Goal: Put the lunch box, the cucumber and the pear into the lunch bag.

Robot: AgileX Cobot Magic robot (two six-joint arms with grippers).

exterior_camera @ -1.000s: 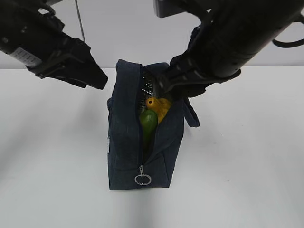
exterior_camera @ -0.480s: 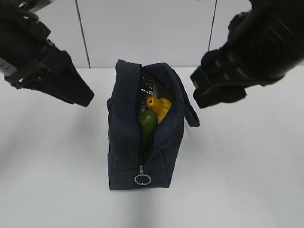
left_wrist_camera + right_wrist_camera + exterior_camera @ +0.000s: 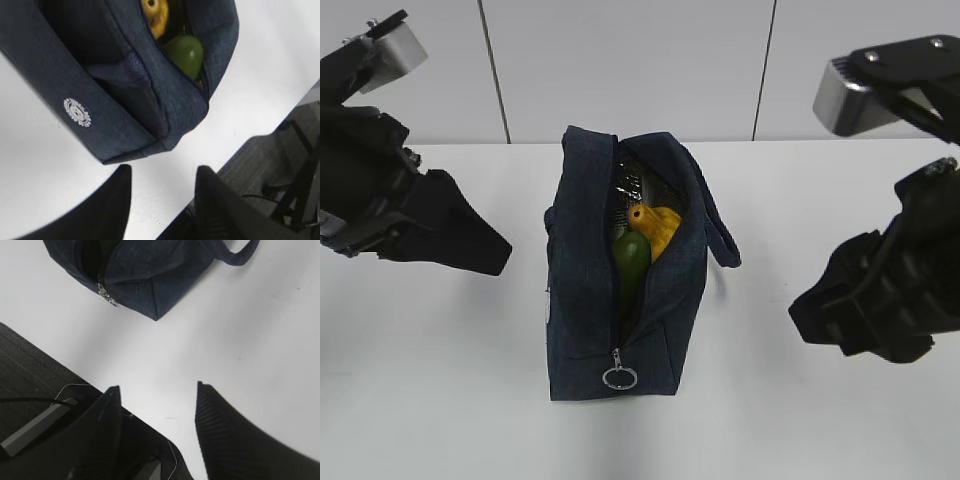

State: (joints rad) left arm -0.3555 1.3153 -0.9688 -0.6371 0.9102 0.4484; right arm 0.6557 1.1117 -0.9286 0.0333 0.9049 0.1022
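My left gripper should steady the lunch bag's side while my right gripper reaches for the ring pull [image 3: 619,377], because the bag stands unbraced with its zipper open [image 3: 632,255].
The navy lunch bag [image 3: 582,300] stands upright mid-table with its zipper open. The green cucumber [image 3: 631,258] and the yellow pear [image 3: 658,226] poke out of the opening, and both show again in the left wrist view as cucumber [image 3: 186,52] and pear [image 3: 154,12]. The lunch box is hidden; only silver lining glints behind the pear. My left gripper [image 3: 162,172] hovers open and empty off the bag's left side [image 3: 495,255]. My right gripper [image 3: 157,386] is open and empty, well right of the bag [image 3: 810,310].
The zipper's ring pull [image 3: 620,378] hangs at the bag's near end and the loop handle [image 3: 723,245] droops on its right side. The white table [image 3: 800,420] ends close to both grippers; beyond the edge are dark floor [image 3: 30,370] and cables.
The right arm has pulled back from over the bag's opening, moving right and down to the table's right side. The left arm has drifted left and lower. The bag and its contents stayed put.
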